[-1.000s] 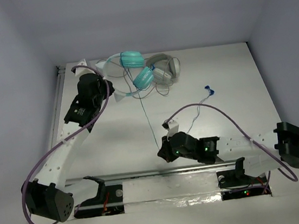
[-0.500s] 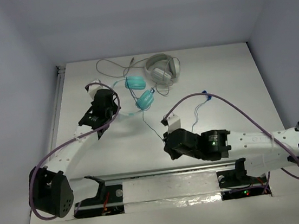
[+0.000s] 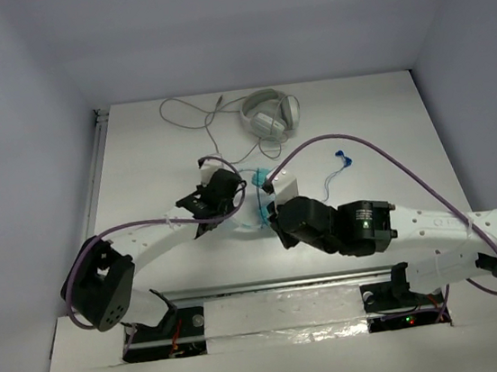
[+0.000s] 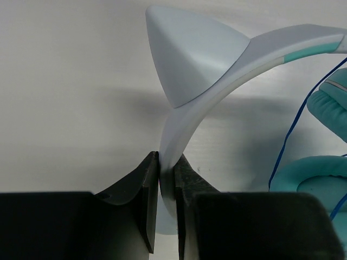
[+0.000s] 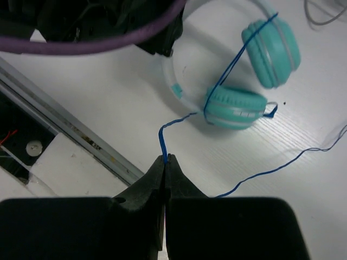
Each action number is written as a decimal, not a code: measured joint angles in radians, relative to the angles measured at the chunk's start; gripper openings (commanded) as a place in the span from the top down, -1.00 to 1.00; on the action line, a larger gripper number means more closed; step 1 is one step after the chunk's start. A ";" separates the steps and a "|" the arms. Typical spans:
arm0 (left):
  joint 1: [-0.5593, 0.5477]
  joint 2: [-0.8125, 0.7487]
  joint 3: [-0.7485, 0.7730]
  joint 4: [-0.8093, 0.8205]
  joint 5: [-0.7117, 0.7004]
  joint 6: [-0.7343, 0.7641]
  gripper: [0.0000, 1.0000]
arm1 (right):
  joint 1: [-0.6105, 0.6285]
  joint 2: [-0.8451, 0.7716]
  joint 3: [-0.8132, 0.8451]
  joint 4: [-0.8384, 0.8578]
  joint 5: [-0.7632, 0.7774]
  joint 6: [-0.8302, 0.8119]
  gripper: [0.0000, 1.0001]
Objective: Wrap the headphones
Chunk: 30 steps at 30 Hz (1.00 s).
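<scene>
My left gripper is closed on the headband (image 4: 178, 124). My right gripper should now pull the blue cable across both ear cups and let go past the far cup (image 5: 274, 53).
The teal headphones (image 3: 258, 210) lie mid-table, mostly hidden between both wrists in the top view. My left gripper (image 4: 166, 162) is shut on the pale headband (image 4: 217, 70); it shows in the top view (image 3: 238, 205) left of the ear cups. My right gripper (image 5: 165, 161) is shut on the thin blue cable (image 5: 233, 65), which crosses both teal ear cups (image 5: 271, 49) (image 5: 236, 108). In the top view the right gripper (image 3: 270, 215) sits just right of the headphones. The loose cable trails right to a small blue bunch at its end (image 3: 346, 156).
Grey-white headphones (image 3: 269, 115) with a grey cable (image 3: 189, 111) lie at the back of the table. A metal rail (image 3: 270, 285) runs along the near edge in front of the arm bases. Walls close in the left, back and right sides.
My left gripper has pulled the teal headphones from the back left to mid-table. My right gripper has moved up to them, keeping the blue cable, which now lies over the ear cups.
</scene>
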 measured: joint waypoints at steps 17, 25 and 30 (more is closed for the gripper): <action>-0.085 -0.043 0.024 -0.063 0.254 0.157 1.00 | -0.184 0.000 -0.040 0.012 0.171 -0.143 1.00; -0.091 -0.092 0.081 -0.200 0.246 0.228 1.00 | -0.277 0.023 -0.056 0.105 0.220 -0.180 1.00; -0.090 -0.120 0.081 -0.230 0.272 0.258 1.00 | -0.359 0.026 -0.099 0.216 0.193 -0.187 1.00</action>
